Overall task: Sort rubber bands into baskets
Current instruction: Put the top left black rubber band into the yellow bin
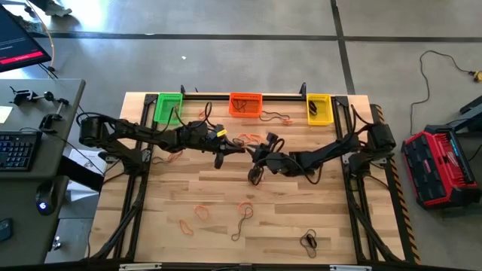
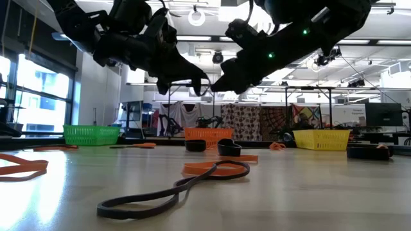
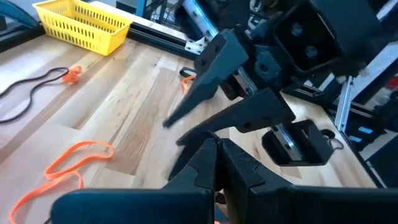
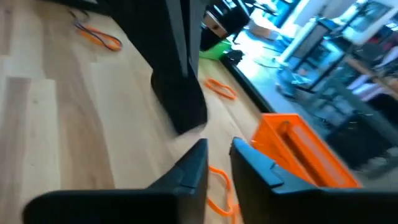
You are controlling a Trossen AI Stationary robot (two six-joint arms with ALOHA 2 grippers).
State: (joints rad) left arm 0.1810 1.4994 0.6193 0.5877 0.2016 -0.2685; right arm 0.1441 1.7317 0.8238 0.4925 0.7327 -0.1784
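I should close my right gripper around the rubber band's loose end and carry the black rubber band to the yellow basket, because my left gripper is holding it far from there.
Three baskets stand along the far edge: green, orange, yellow. Rubber bands lie scattered on the wooden table: orange ones, a dark one and a black one toward the near edge, and one by the orange basket. Both grippers hover above the table's middle, tip to tip. My left gripper is shut, with a black rubber band held between its fingers. My right gripper has a narrow gap between its fingers, which hold nothing that I can see.
Thick black bands rest on the table below the grippers. A dark band and an orange one lie nearer the front. A black rail runs behind the baskets. Wood with bands lying on it stretches between the grippers and the near edge.
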